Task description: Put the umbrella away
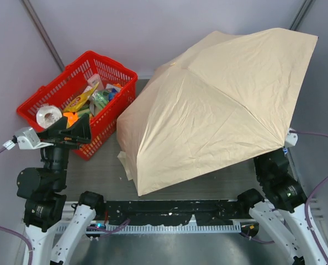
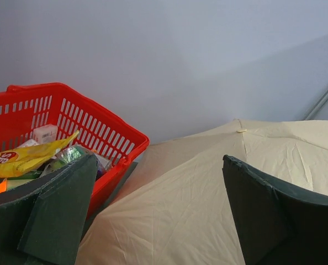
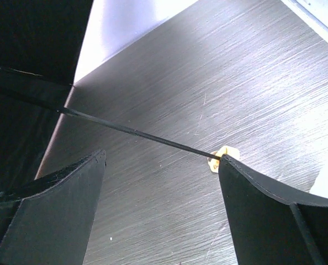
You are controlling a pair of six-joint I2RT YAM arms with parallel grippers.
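Observation:
The umbrella's black shaft is clear from canopy to tan handle before my open right gripper, so I'll continue to approach until the umbrella's shaft is between my fingers.
The umbrella stands open, its beige canopy spread over the middle and right of the table; its handle and shaft are hidden beneath. My left gripper is open and empty at the red basket's near corner, left of the canopy. In the left wrist view its jaws frame the beige fabric without touching it. My right gripper is under the canopy, hidden in the top view. It is open, and a thin black rib with a tan tip crosses just beyond its fingertips.
A red basket filled with packets and a tape roll stands at the back left, touching the canopy's edge. The grey metal table shows in front of the umbrella. Pale walls close in at the back and both sides.

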